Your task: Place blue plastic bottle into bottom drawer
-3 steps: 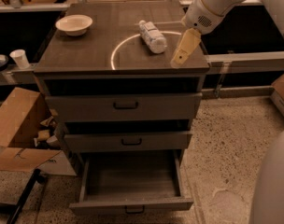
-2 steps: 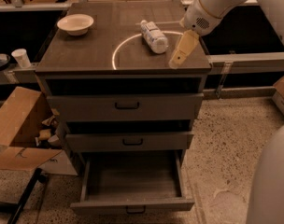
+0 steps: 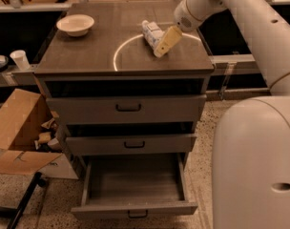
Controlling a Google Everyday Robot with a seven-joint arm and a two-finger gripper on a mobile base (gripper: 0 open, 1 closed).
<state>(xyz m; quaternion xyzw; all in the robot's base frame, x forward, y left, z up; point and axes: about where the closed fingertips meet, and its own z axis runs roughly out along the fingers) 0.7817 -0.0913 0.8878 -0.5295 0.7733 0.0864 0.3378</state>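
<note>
My gripper is at the near end of the lying bottle (image 3: 161, 46), so I expect the clear plastic bottle (image 3: 151, 32) to jut out sideways, its cap end free, as I carry it.
The plastic bottle (image 3: 151, 31), clear with a white label, lies on its side on the cabinet top (image 3: 88, 51), inside a white ring mark. My gripper (image 3: 166, 41) hangs from the arm at the upper right. It is right at the bottle's near right end and overlaps it in this view. Whether it touches the bottle cannot be told. The bottom drawer (image 3: 135, 181) is pulled open at the foot of the cabinet and its grey wood-grain inside is empty. The two upper drawers are closed.
A white bowl (image 3: 76, 24) sits at the back left of the cabinet top. A paper cup (image 3: 19, 59) stands on a ledge to the left. Open cardboard boxes (image 3: 16, 132) lie on the floor at the left. My white arm also (image 3: 254, 166) fills the lower right.
My gripper has moved left across the cabinet top and now meets the bottle's end. The bottle has not moved. The drawer stays open.
</note>
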